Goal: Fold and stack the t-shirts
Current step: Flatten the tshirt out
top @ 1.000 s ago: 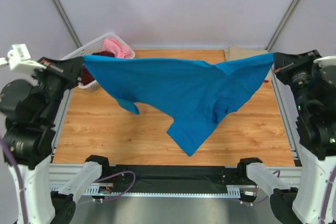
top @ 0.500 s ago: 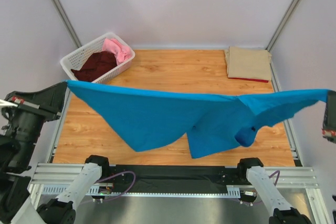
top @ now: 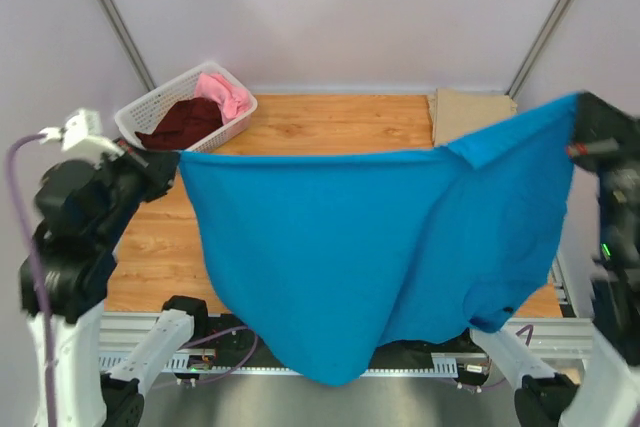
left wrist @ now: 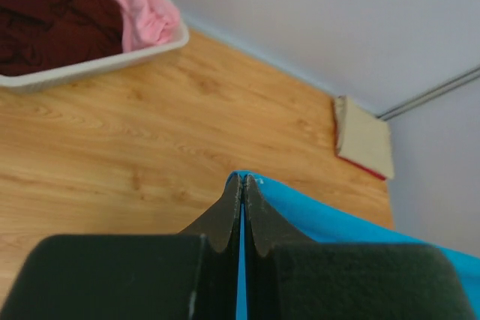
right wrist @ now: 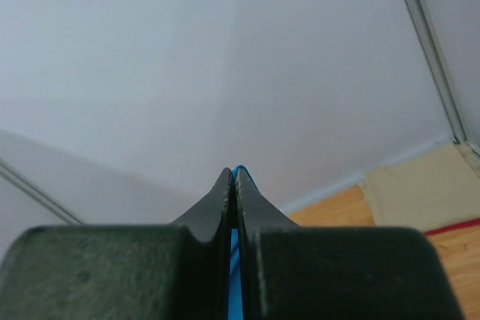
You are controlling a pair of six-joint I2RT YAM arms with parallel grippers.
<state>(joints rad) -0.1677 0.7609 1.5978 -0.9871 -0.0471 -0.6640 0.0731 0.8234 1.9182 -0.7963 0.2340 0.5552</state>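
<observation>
I should swing the blue t-shirt outward and down with both my grippers next to spread it over the wooden table (top: 340, 127), because it hangs in the air with its lower edge (top: 488, 315) past the table's near edge.
The bright blue t-shirt (top: 370, 247) hangs spread wide in the air between both arms, its lower edge drooping past the table's near edge. My left gripper (top: 172, 160) is shut on its left corner; the left wrist view shows blue cloth (left wrist: 330, 222) pinched in the left gripper (left wrist: 242, 179). My right gripper (top: 580, 112) is shut on the right corner, and blue cloth (right wrist: 235, 260) shows in the right gripper (right wrist: 232, 172). A folded tan shirt (top: 470, 112) lies over a red one (left wrist: 365, 167) at the back right. Maroon (top: 180, 124) and pink (top: 227, 93) shirts lie in the basket.
The white lattice basket (top: 150, 107) stands at the back left corner of the wooden table (top: 320, 122). Slanted metal frame posts (top: 110, 22) rise at both back corners. The hanging blue shirt hides most of the table's middle and front.
The left arm has lowered and the right arm has lowered too, moving toward the back, so the blue shirt went from a stretched, twisted band to a wide flat sheet hanging in front of the camera.
</observation>
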